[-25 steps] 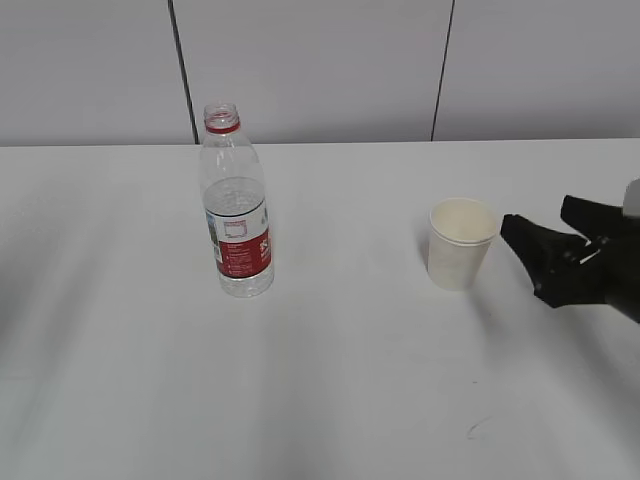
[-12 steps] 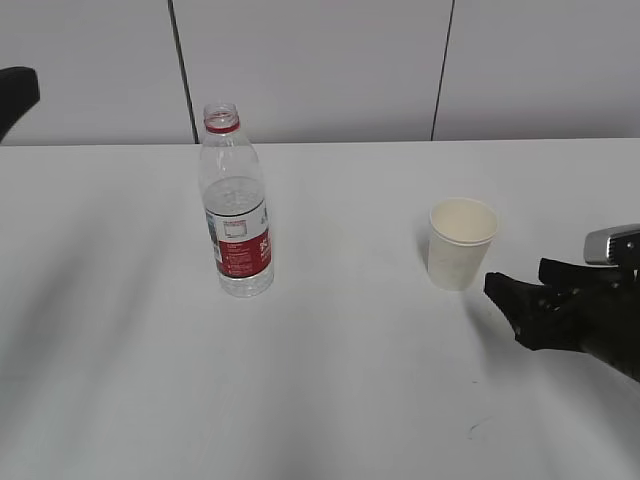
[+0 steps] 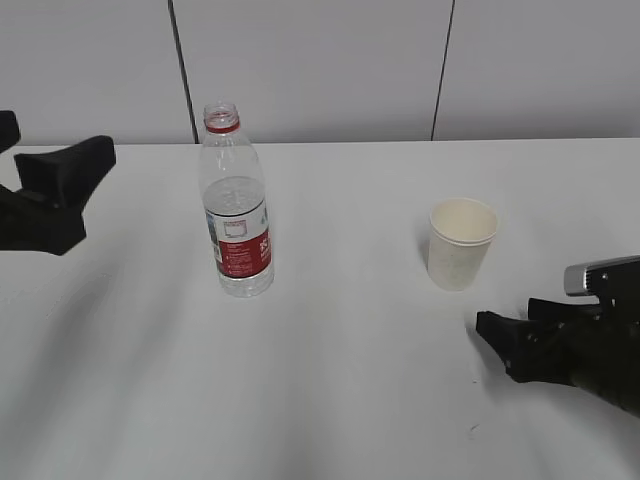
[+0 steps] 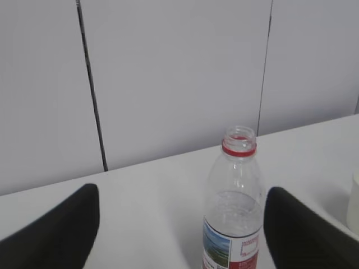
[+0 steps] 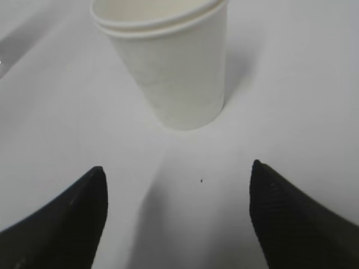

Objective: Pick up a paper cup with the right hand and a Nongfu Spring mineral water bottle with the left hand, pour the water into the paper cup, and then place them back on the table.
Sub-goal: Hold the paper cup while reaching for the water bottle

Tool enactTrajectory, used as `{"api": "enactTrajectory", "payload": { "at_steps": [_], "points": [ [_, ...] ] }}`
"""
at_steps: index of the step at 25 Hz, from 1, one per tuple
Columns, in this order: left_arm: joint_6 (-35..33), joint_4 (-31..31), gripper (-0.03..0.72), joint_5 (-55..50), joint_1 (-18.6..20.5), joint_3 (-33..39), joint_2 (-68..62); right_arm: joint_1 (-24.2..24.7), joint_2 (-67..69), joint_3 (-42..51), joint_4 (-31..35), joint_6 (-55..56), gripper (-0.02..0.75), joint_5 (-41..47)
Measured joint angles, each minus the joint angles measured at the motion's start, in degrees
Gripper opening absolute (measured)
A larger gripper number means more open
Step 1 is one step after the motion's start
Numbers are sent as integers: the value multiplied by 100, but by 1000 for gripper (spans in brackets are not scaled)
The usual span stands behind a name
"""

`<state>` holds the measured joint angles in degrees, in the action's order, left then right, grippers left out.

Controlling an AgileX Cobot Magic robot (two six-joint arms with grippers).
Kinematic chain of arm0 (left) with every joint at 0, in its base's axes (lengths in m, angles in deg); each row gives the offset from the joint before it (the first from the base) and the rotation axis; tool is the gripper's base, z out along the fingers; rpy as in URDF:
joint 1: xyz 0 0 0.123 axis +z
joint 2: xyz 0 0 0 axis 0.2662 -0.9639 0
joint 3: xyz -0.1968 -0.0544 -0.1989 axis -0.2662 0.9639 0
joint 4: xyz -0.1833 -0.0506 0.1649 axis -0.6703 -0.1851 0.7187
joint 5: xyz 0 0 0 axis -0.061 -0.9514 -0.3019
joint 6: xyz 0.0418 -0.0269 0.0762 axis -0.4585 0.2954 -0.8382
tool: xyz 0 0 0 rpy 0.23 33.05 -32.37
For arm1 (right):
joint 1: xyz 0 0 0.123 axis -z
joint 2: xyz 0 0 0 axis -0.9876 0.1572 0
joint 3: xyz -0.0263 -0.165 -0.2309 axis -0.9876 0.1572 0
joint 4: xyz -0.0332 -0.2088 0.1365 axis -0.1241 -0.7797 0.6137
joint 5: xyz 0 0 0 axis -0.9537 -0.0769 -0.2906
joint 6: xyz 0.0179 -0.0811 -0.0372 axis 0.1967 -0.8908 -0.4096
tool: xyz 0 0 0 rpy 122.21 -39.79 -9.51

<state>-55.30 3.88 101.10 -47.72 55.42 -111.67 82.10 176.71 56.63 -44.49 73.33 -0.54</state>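
The paper cup's base (image 3: 452,284) lies past where my right gripper points, low at the table, so that gripper should rise and level before reaching around the cup's side (image 3: 459,256).
The Nongfu Spring bottle (image 3: 237,215) stands upright and uncapped on the white table (image 3: 330,390), left of centre, with water (image 4: 233,216) filling roughly its lower half. The paper cup (image 3: 461,243) stands upright to its right. My left gripper (image 3: 55,145) is open and empty at the far left, well short of the bottle. In the left wrist view the bottle (image 4: 235,202) stands ahead of my left gripper (image 4: 179,230), nearer the right finger. My right gripper (image 3: 510,318) is open and empty, low over the table in front and to the right of the cup. The cup (image 5: 174,61) is ahead of the open right gripper (image 5: 176,207), not between the fingers.
A grey panelled wall (image 3: 320,70) runs behind the table's far edge. A small dark scuff (image 3: 472,430) marks the table near the front right. The cup's edge shows at the right border of the left wrist view (image 4: 354,202).
My left gripper has come into view from the left edge, towards the bottle. My right gripper has dropped lower and nearer the front, from beside the cup. Bottle and cup have not moved.
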Motion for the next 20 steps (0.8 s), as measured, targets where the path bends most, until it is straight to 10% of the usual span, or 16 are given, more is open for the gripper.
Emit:
{"api": "enactTrajectory", "payload": {
  "at_steps": [20],
  "points": [
    [825,1147,536,1128,0,12,-1467,0,293,-684,-191,186,640,0]
  ]
}}
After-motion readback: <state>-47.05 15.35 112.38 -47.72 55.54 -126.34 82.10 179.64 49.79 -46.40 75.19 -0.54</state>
